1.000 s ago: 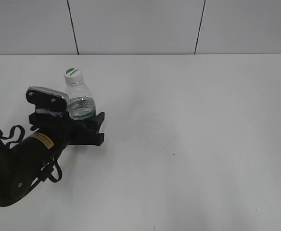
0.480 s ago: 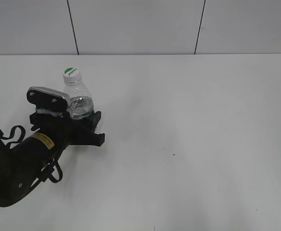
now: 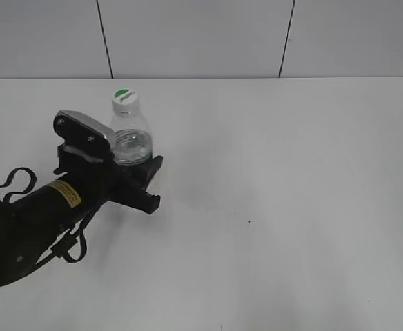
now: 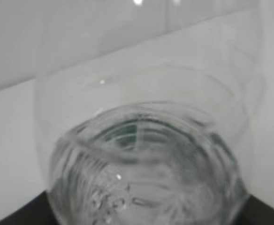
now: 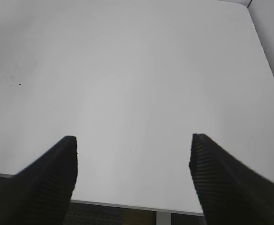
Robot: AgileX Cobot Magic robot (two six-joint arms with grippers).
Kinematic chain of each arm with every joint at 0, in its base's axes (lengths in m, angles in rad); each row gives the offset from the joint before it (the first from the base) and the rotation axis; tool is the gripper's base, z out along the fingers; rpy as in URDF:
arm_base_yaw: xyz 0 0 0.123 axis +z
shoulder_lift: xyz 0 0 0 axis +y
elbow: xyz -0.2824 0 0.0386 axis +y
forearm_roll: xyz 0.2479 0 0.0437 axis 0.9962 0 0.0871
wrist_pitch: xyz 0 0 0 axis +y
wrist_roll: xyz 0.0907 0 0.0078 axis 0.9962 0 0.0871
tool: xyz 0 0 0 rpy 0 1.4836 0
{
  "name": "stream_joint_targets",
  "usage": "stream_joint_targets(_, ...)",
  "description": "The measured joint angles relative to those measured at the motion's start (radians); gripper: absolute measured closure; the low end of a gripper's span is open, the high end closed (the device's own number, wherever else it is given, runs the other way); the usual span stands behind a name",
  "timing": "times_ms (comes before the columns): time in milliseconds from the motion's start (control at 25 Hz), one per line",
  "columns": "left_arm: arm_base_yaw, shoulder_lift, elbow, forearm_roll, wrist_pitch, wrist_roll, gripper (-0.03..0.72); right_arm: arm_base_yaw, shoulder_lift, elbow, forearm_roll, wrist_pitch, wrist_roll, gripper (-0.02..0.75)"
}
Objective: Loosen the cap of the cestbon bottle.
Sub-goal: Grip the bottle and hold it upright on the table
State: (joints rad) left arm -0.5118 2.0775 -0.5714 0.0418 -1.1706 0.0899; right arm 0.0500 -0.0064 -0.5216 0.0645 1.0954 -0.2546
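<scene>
My right gripper is far from the cestbon bottle (image 3: pixel 131 132), so my left gripper should bring the bottle toward the table's middle (image 3: pixel 208 186) before my right gripper loosens the bottle's cap.
The cestbon bottle (image 3: pixel 132 138) is clear plastic and stands upright at the left of the white table (image 3: pixel 277 186). Its white cap (image 3: pixel 124 99) with a green mark is on the neck. My left gripper (image 3: pixel 134 172) is shut on the bottle's lower body, so the label band is mostly hidden. In the left wrist view the bottle (image 4: pixel 146 154) fills the frame, with water inside and a bit of green showing through. My right gripper (image 5: pixel 133 157) is open and empty over bare table, and is out of the exterior view.
A tiled wall (image 3: pixel 201 38) runs behind the table. The table's near edge (image 5: pixel 127 205) shows in the right wrist view, and its far right corner is at that view's top right.
My left gripper has carried the bottle to the right and slightly up, and the arm has turned with it. The bottle stays upright with the cap on.
</scene>
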Motion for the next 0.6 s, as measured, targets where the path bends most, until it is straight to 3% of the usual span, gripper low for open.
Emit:
stream_joint_targets(400, 0.0, -0.04, 0.0, 0.512, 0.005, -0.079, 0.286, 0.0, 0.0, 0.0, 0.0, 0.0, 0.0, 0.169)
stream_joint_targets(600, 0.0, -0.04, -0.001, 0.615, 0.011, -0.128, 0.286, 0.0, 0.0, 0.0, 0.0, 0.0, 0.0, 0.169)
